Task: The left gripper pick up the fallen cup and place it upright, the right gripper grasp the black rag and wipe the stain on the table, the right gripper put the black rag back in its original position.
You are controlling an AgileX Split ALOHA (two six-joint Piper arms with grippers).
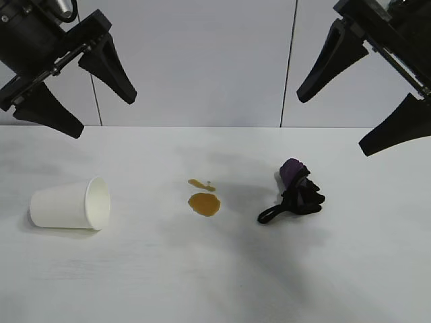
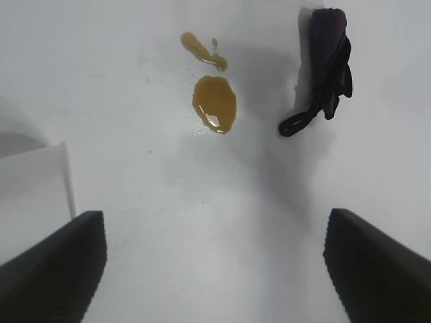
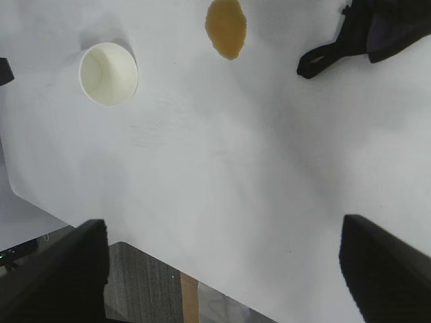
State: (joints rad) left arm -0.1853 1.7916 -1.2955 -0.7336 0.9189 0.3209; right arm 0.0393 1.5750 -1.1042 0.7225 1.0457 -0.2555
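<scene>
My gripper will turn the white paper cup upright, and the cup should be empty inside. The table by the cup's opening is clean, and the amber stain is farther off.
The white paper cup lies on its side at the table's left, mouth toward the middle; it also shows in the right wrist view and partly in the left wrist view. The amber stain with a small streak sits mid-table; it shows too in the left wrist view and the right wrist view. The black rag with a purple patch and loop tail lies right of the stain; it shows in both wrist views. My left gripper is open, high above the cup. My right gripper is open, high above the rag.
The white table has its front edge in the right wrist view, with dark floor beyond. A grey wall stands behind the table.
</scene>
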